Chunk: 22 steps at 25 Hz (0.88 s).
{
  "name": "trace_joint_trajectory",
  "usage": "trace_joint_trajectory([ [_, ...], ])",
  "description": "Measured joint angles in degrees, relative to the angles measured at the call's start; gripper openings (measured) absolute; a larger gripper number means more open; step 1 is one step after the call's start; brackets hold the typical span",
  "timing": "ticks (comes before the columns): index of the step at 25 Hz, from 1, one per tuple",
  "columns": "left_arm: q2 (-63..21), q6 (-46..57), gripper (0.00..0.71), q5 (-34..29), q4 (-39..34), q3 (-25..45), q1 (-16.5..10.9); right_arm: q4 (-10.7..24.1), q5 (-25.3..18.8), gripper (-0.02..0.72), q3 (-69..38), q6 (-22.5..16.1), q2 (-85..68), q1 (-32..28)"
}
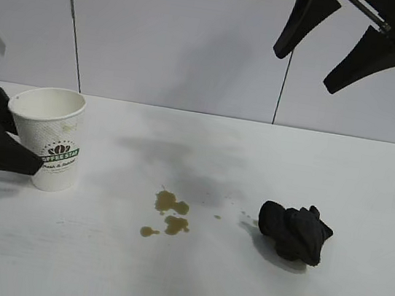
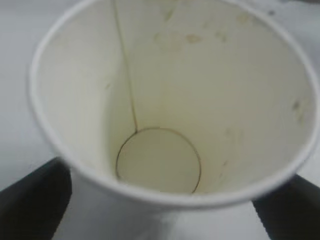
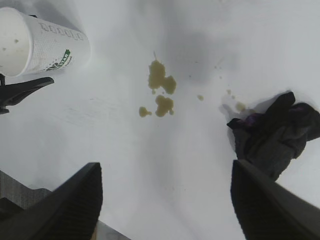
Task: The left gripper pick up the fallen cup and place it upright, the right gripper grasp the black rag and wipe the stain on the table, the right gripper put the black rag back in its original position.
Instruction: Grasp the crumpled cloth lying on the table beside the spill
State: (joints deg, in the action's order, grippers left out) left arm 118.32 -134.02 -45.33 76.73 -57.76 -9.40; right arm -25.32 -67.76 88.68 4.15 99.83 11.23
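The stain (image 1: 166,202) is lying in rounded puddles with separate droplets (image 1: 217,216). I expect the stain to come off cleanly when I wipe it with the black rag.
The white cup (image 1: 52,135) with its green logo band stands upright at the table's (image 1: 185,286) left. My left gripper (image 1: 25,140) is open around it, one black finger (image 1: 5,154) in front and the other behind, slightly apart from the cup's wall. The left wrist view looks down into the cup (image 2: 160,100), which is empty. The olive-brown stain (image 1: 171,214) lies mid-table. The black rag (image 1: 294,230) sits bunched to its right. My right gripper (image 1: 304,71) hangs open high above the rag, holding nothing. Its wrist view shows the stain (image 3: 161,90), the rag (image 3: 272,135) and the cup (image 3: 35,42).
A grey panelled wall (image 1: 184,36) stands behind the table's far edge. A few tiny droplets (image 1: 247,215) lie between the stain and the rag. The right arm's faint shadow falls (image 1: 181,157) on the tabletop behind the stain.
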Motion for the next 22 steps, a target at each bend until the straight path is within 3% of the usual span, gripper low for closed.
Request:
trace_joint_trajectory([
  [5, -4.5, 11.0, 0.694, 11.8, -4.9, 0.2, -2.3, 0.0, 0.2, 0.495, 0.0, 0.0, 0.0, 0.0],
  [12, -19.1, 41.7, 0.694, 26.7, -5.4, 0.4, -2.9, 0.0, 0.3, 0.495, 0.0, 0.0, 0.0, 0.0],
  [17, -35.1, 59.8, 0.694, 27.1, -5.4, 0.5, -6.0, 0.0, 0.4, 0.495, 0.0, 0.0, 0.0, 0.0],
  [22, -53.6, 71.0, 0.694, 22.8, -5.4, -0.2, -10.8, 0.0, 0.4, 0.495, 0.0, 0.2, 0.0, 0.0],
])
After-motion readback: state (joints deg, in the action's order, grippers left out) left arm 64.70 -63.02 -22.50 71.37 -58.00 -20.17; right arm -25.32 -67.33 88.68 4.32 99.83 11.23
